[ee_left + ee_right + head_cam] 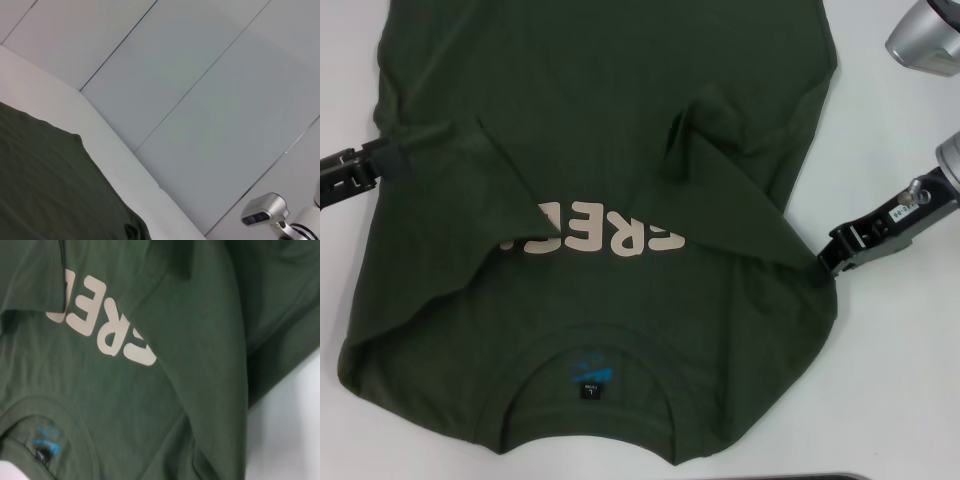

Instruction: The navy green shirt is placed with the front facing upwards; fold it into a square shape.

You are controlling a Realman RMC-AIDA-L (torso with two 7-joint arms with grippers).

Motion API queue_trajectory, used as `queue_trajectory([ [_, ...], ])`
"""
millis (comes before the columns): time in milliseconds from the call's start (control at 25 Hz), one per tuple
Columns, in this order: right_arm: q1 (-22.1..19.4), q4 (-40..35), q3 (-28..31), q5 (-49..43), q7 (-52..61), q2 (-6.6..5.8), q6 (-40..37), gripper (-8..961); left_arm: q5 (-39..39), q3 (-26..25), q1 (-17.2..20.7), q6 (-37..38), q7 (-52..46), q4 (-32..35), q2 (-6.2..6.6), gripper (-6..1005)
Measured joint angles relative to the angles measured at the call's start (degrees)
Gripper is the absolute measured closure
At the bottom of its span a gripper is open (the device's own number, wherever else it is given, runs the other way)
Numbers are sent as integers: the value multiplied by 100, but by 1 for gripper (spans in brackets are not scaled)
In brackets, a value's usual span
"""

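Note:
The sleeve (745,205) in the robot's right gripper lies at a slant across the cream lettering with its upper end (704,122) bunched up, so next the right gripper spreads the sleeve out flat before the next fold.
The navy green shirt (620,120) lies front up on the white table (890,380), collar and blue neck label (590,375) nearest me. Both side parts are folded inward and cover the ends of the cream lettering (610,235). My left gripper (390,160) sits at the shirt's left edge, by the upper end of the left fold. My right gripper (825,262) is at the right edge, where the cloth is drawn to a point between its fingers. The right wrist view shows the shirt (175,365), lettering (105,330) and label (47,445). The left wrist view shows a shirt (40,175) edge, the table and the wall.
A silver part of the right arm (925,35) hangs over the table at the top right, and also shows far off as a silver arm part (262,210) in the left wrist view. Bare white table lies on both sides of the shirt.

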Motion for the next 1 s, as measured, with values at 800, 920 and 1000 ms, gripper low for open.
queue_trajectory([
  [800, -636, -1133, -18, -26, 436, -4, -1395, 897, 0, 0, 26, -43, 1, 0, 26, 161],
  [920, -718, -1142, -28, -26, 439, -2, -1454, 892, 0, -4, 26, -44, 3, 1, 27, 161],
  [1000, -735, -1140, 20, -19, 436, -10, -1452, 888, 0, -8, 25, -44, 4, 1, 26, 161],
])
